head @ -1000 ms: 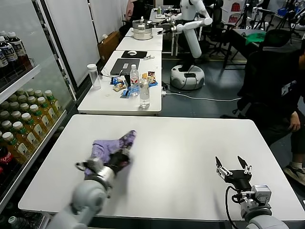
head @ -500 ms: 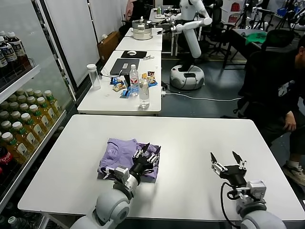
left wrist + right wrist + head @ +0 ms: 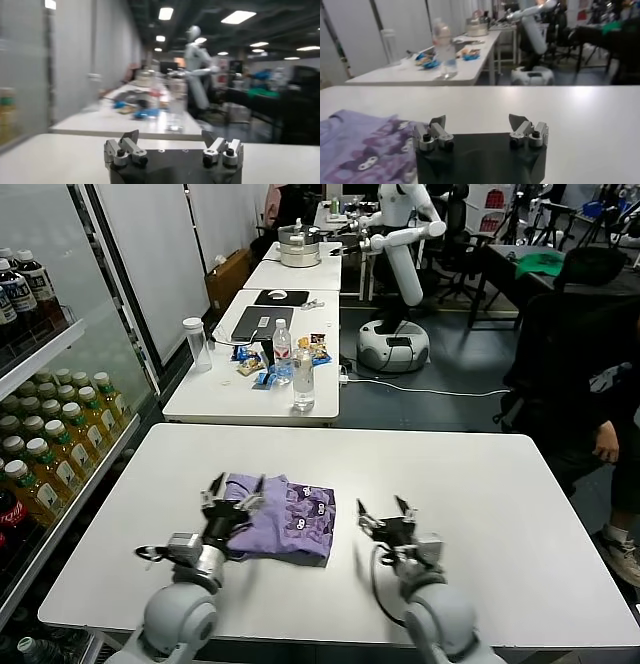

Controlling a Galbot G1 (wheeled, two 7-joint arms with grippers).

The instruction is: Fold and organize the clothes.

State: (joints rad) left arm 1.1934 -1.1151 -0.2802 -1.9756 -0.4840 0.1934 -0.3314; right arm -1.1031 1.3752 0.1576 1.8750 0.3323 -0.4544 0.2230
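Note:
My right gripper should grab the printed edge [image 3: 327,526] and pull the T-shirt to the middle of the table, because the folded T-shirt [image 3: 284,520] lies off-center, on my left gripper's side.
The lavender T-shirt [image 3: 290,519] lies folded into a rough rectangle on the white table [image 3: 470,484], left of the middle, with small dark marks on it. My left gripper [image 3: 232,487] is open and empty, over the shirt's left part. My right gripper [image 3: 385,512] is open and empty, just right of the shirt's right edge. In the right wrist view the shirt [image 3: 365,147] lies beside the open gripper [image 3: 477,120]. The left wrist view shows the open gripper [image 3: 171,135] above bare table; the shirt is out of that view.
A shelf of drink bottles [image 3: 45,449] stands along the table's left side. A second table [image 3: 255,374] with a bottle, snacks and a laptop stands behind. A person in dark clothes [image 3: 585,354] sits at the far right. Another robot [image 3: 400,274] stands far back.
The shirt went from a bunched heap in my left gripper to a folded rectangle on the table. My left gripper moved back left. My right gripper swung left to the shirt's right edge.

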